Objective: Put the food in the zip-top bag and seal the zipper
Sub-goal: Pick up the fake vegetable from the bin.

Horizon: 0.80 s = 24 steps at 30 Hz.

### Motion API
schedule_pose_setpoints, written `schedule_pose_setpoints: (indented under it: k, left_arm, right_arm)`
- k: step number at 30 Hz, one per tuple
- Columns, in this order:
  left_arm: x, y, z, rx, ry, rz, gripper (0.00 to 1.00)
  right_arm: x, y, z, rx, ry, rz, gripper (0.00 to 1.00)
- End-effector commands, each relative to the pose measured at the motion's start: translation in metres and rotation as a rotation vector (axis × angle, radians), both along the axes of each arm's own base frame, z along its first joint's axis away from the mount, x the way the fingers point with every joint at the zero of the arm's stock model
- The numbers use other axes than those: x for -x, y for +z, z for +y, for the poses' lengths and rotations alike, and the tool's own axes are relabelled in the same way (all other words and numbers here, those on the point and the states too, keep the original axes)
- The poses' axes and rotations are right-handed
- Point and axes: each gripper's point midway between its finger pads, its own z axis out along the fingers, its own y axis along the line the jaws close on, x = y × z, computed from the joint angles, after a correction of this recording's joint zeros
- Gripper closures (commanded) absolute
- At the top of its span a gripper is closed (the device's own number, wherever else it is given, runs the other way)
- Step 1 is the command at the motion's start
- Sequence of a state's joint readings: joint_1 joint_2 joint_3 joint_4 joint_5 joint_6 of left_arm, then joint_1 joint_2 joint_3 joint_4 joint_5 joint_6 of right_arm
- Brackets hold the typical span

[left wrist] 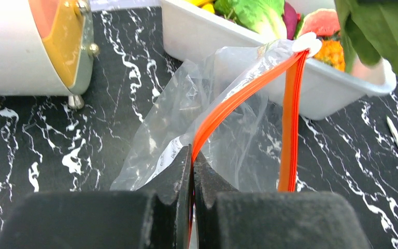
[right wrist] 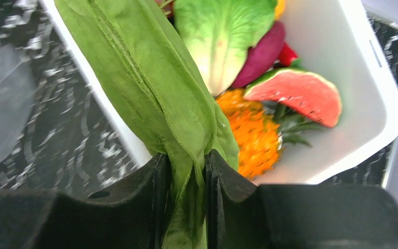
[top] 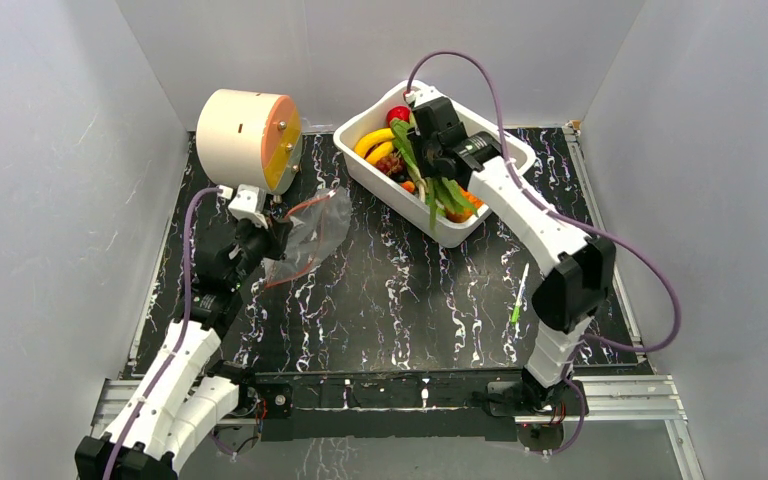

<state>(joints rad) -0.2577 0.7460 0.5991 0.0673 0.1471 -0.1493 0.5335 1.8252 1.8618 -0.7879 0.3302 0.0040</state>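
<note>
The bag's orange-red zipper strips (top: 310,203) are standing apart, so my right gripper keeps bringing the leafy greens to the open bag's opening (top: 304,235) until the greens' loose end goes in.
The clear zip-top bag (top: 312,232) is held up above the black marbled table left of centre. My left gripper (left wrist: 192,155) is shut on its orange-red zipper strip (left wrist: 233,101), and the mouth stands open. It shows in the top view at the bag's left edge (top: 263,236). My right gripper (right wrist: 185,161) is shut on green leafy greens (right wrist: 150,88) and holds them over the white tub (top: 460,226), where the gripper also shows from above (top: 426,150). The tub holds a banana (top: 372,141), a red piece (top: 397,114), a watermelon slice (right wrist: 300,93), an orange piece (right wrist: 256,137) and a lettuce leaf (right wrist: 217,36).
A cream cylinder with an orange face (top: 248,140) stands at the back left, just behind the bag. A thin green and white stick (top: 519,294) lies on the table beside the right arm. Grey walls close in the sides and back.
</note>
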Motion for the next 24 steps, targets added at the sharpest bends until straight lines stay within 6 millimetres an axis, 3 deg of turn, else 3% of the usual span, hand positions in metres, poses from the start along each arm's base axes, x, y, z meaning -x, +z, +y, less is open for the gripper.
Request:
schedule_pose_setpoints:
  k: [1,6,12,18,22,24]
  left_arm:
    - [-0.02,0.046,0.002,0.022,0.039,-0.144,1.0]
    - [-0.03,0.056,0.001,0.027,0.047,-0.194,1.0]
    - [-0.039,0.044,0.001,0.025,0.059,-0.185,1.0]
    - [-0.039,0.024,-0.006,0.051,0.035,-0.114,1.0]
    - [-0.034,0.016,-0.01,0.097,0.028,-0.086,1.0]
    - [-0.029,0.013,-0.013,0.11,0.009,-0.06,1.0]
  right_arm:
    - [0.05,0.05,0.02,-0.253,0.027,-0.011,0.82]
    - [0.106,0.055,0.052,-0.432,0.13,0.1,0.82]
    - [0.167,0.066,0.082,-0.714,0.246,0.236,0.83]
    - [0.208,0.079,0.107,-1.025,0.308,0.339,0.85]
    - [0.222,0.086,0.12,-1.21,0.301,0.4,0.86]
    - [0.229,0.079,0.129,-1.239,0.286,0.43,0.87]
